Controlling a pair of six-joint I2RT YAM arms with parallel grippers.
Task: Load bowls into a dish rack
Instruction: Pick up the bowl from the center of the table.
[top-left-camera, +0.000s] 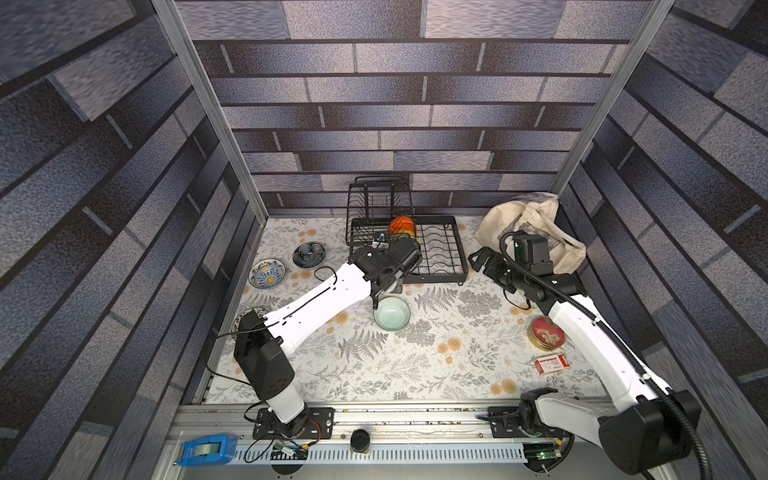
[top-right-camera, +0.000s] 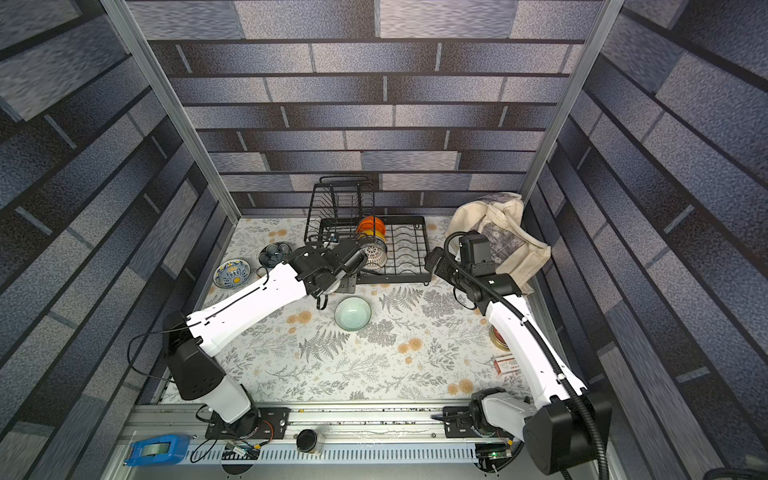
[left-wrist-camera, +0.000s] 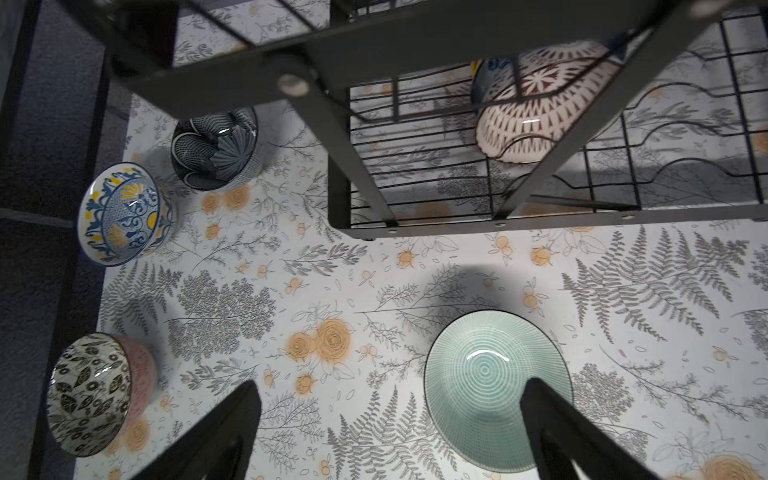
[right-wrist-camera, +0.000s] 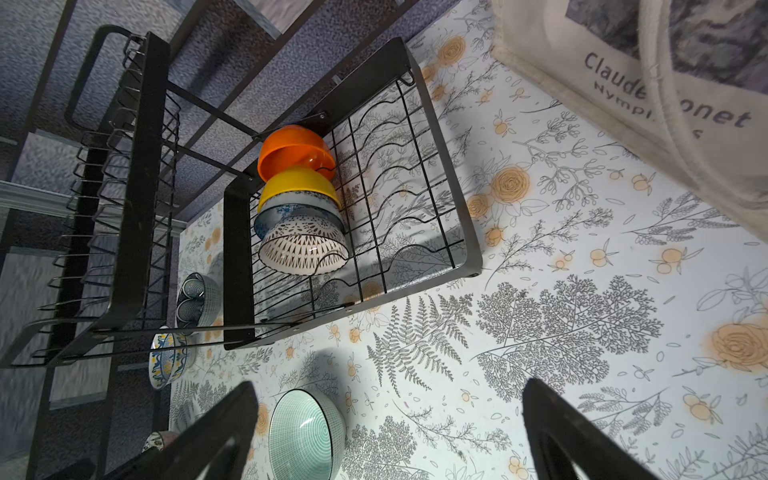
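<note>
I need to put the pale green bowl on edge in the rack, but it lies upright. So I should lift its rim with my right gripper for my left gripper to take.
The black wire dish rack stands at the back middle. On edge in its dividers sit an orange bowl, a yellow bowl, a blue-and-white floral bowl and a white bowl with dark lattice. A pale green bowl rests upright on the table before the rack. My left gripper hangs open above the table, one finger over that bowl's rim. At the left lie a dark blue-grey bowl, a blue-yellow bowl and a leafy-patterned bowl. My right gripper is open and empty, right of the rack.
A cream tote bag slumps in the back right corner behind the right arm. A red round tin and a small red-and-white box lie at the right. A blue tape dispenser sits on the front rail.
</note>
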